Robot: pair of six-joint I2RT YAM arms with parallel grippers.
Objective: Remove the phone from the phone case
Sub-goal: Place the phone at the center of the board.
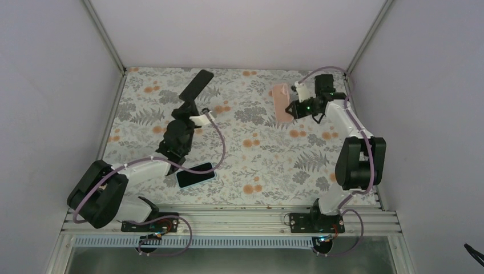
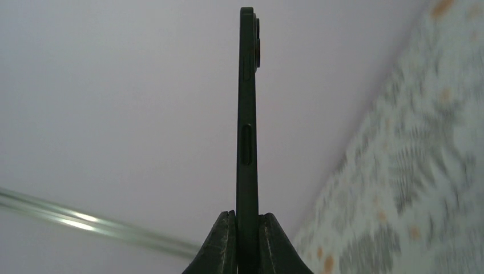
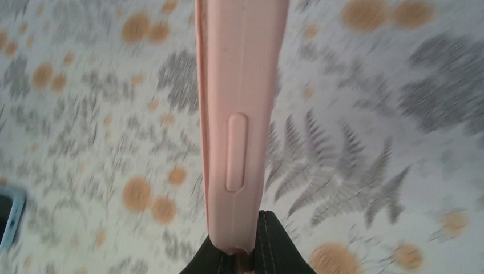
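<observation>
My left gripper is holding the black phone (image 1: 196,85) clear of the pink case, so it should keep lowering the phone until the phone touches the open table cover (image 1: 202,141), then let go.
My left gripper (image 1: 186,107) is shut on the lower end of a black phone (image 1: 196,84) and holds it up above the back left of the table. In the left wrist view the phone (image 2: 247,114) stands edge-on between the fingers (image 2: 220,245), its camera bump at the top. My right gripper (image 1: 294,108) is shut on one end of a pink phone case (image 1: 281,103) at the back right, held above the table. In the right wrist view the case (image 3: 240,85) shows its side with a raised button, clamped at my gripper (image 3: 246,251).
A second phone in a light blue case (image 1: 195,174) lies screen-up on the floral table cover (image 1: 257,154), near the left arm's forearm. Its corner shows at the left edge of the right wrist view (image 3: 7,220). Grey walls enclose the table on three sides.
</observation>
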